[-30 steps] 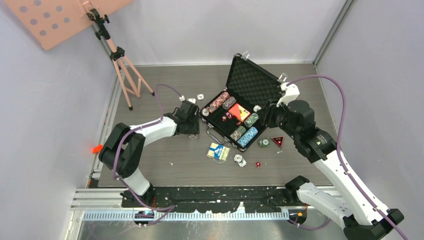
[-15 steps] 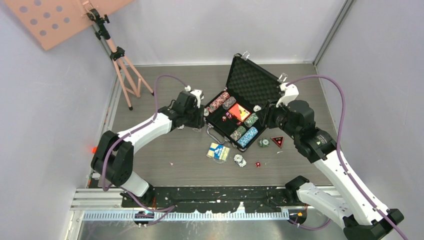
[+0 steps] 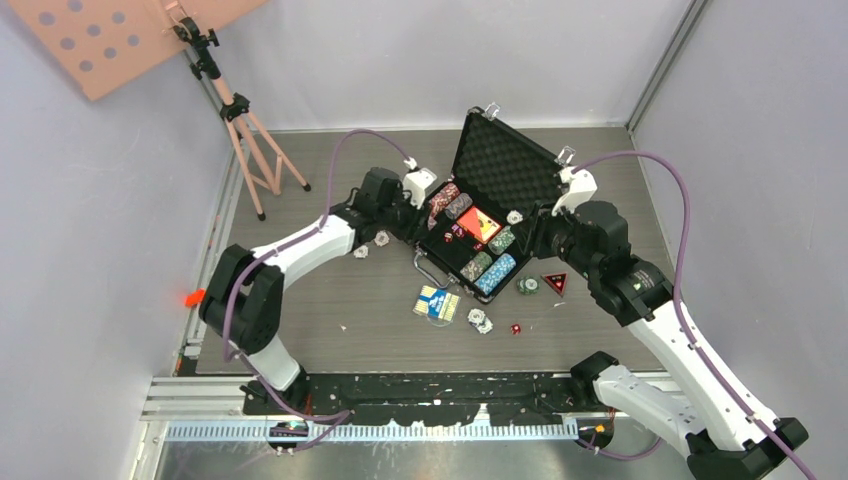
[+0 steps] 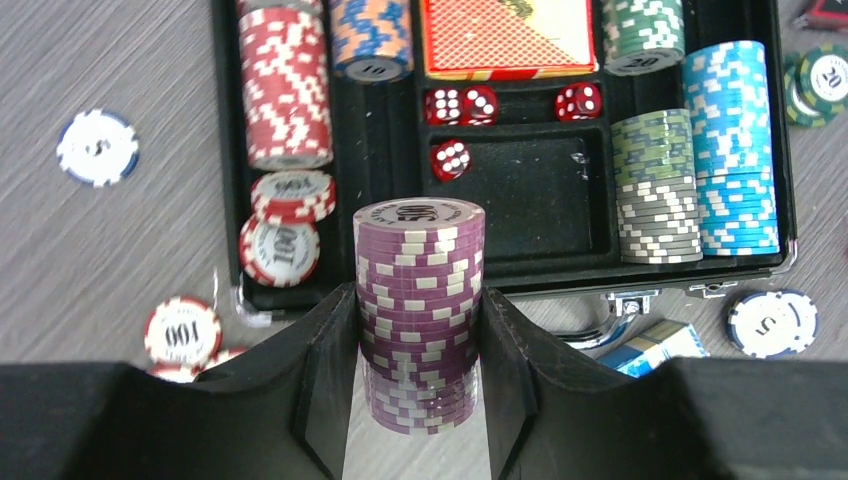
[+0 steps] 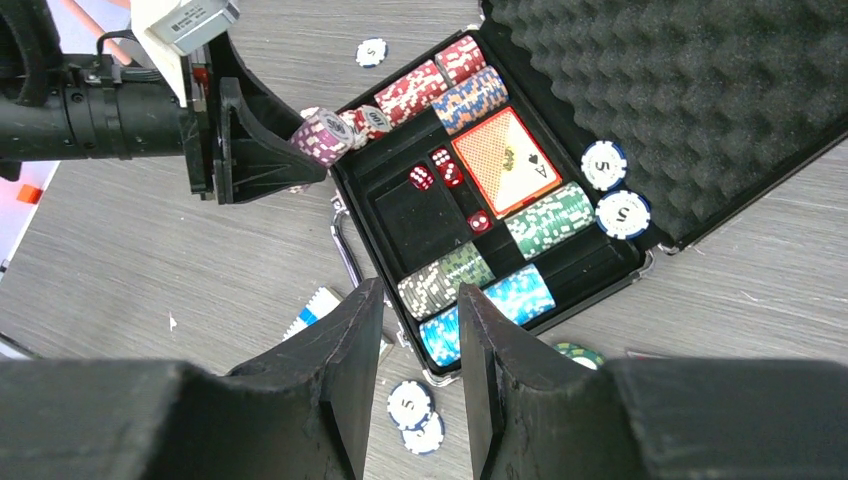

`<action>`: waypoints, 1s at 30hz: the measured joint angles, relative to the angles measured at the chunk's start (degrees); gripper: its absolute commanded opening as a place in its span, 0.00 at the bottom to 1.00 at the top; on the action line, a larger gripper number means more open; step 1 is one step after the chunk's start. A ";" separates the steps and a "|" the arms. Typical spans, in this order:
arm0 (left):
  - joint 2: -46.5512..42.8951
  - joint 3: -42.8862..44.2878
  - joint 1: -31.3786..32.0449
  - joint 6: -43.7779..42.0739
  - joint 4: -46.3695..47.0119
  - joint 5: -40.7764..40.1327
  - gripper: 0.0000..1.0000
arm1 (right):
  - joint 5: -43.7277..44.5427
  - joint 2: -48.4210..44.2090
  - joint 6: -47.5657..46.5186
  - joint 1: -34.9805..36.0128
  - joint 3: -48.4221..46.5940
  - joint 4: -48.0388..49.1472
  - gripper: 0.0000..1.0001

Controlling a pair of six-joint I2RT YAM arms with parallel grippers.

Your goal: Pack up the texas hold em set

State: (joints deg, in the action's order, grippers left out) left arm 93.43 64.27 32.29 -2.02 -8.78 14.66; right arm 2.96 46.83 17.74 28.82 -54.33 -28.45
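Observation:
The purple chips (image 4: 420, 270) are lined up with the empty slot (image 4: 372, 145) next to the red chips, so the robot's left gripper should carry on into that slot and let go there.
The black briefcase (image 3: 505, 165) lies open, its foam lid (image 5: 680, 110) raised. Its tray holds red chips (image 4: 285, 85), green chips (image 4: 645, 30), a blue row (image 4: 738, 150), a red card deck (image 4: 510, 35) and red dice (image 4: 462, 105). My left gripper (image 4: 420, 330) is shut on a tall stack of purple chips (image 4: 420, 270), hovering at the case's left front corner (image 3: 415, 205). My right gripper (image 5: 420, 330) stands open with nothing in it, above the case's near right edge (image 3: 540, 235). A blue deck (image 3: 437, 302) lies on the table in front of the case.
Loose chips lie left of the case (image 4: 97, 147) (image 4: 182, 330), by its front (image 3: 480, 320) and at its right (image 3: 527, 286). A red die (image 3: 516, 328) and a dark triangular piece (image 3: 555, 282) sit on the table. The pink tripod (image 3: 245, 130) stands at the back left.
My left arm has swung away from the table left of the case, up and rightward to the case's corner, carrying the purple stack. The right arm has held still.

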 measured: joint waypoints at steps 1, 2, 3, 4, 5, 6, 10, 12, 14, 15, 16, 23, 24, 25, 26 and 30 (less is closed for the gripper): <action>0.79 0.17 0.00 -1.05 0.55 0.96 0.00 | 0.17 -0.09 0.07 0.00 0.00 -0.28 0.40; 1.70 0.35 0.00 -2.19 1.49 1.97 0.00 | 0.46 -0.24 0.11 0.00 0.02 -0.48 0.40; 2.60 0.50 0.02 -3.15 2.49 2.78 0.00 | 0.81 -0.50 0.20 0.00 0.00 -0.63 0.40; 3.50 0.81 0.04 -3.98 3.08 3.41 0.00 | 1.20 -0.94 0.24 0.00 0.02 -0.70 0.40; 4.44 1.29 0.13 -4.66 3.43 3.85 0.00 | 1.60 -1.51 0.26 0.00 0.00 -0.72 0.40; 5.38 1.84 0.20 -5.14 3.82 4.24 0.00 | 2.01 -2.21 0.31 0.00 0.02 -0.72 0.40; 8.98 4.94 0.24 -6.34 4.31 4.90 0.00 | 3.41 -4.94 0.46 0.00 0.02 -0.72 0.40; 10.49 6.60 0.28 -6.62 4.33 4.90 0.00 | 4.00 -5.90 0.46 0.00 0.02 -0.74 0.40; 11.61 7.72 0.33 -7.02 4.63 4.66 0.01 | 4.55 -6.40 0.46 0.00 0.13 -0.72 0.40; 12.13 8.26 0.35 -7.15 4.72 4.33 0.01 | 4.81 -6.51 0.44 0.00 0.31 -0.72 0.40; 12.59 8.74 0.37 -7.23 4.74 3.98 0.01 | 5.05 -6.73 0.46 0.00 0.52 -0.74 0.40; 16.98 12.26 0.59 -7.54 4.79 1.33 0.10 | 6.03 -6.71 0.44 0.00 1.53 -0.79 0.40; 17.57 12.63 0.59 -7.52 4.55 1.22 0.15 | 6.05 -6.69 0.44 0.00 1.70 -0.79 0.40; 18.14 13.14 0.61 -7.52 4.26 1.14 0.20 | 6.16 -6.69 0.44 0.00 1.86 -0.79 0.40; 18.60 13.60 0.66 -7.52 3.96 1.09 0.25 | 6.23 -6.69 0.44 0.00 1.92 -0.83 0.40; 20.24 15.32 0.87 -7.50 2.82 0.09 0.51 | 6.60 -6.71 0.44 0.00 1.95 -0.83 0.40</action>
State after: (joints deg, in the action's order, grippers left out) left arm 113.67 79.59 33.17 -9.52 -5.96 14.74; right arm 9.56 40.12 18.17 28.82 -52.38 -29.28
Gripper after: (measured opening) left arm 0.444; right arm 0.399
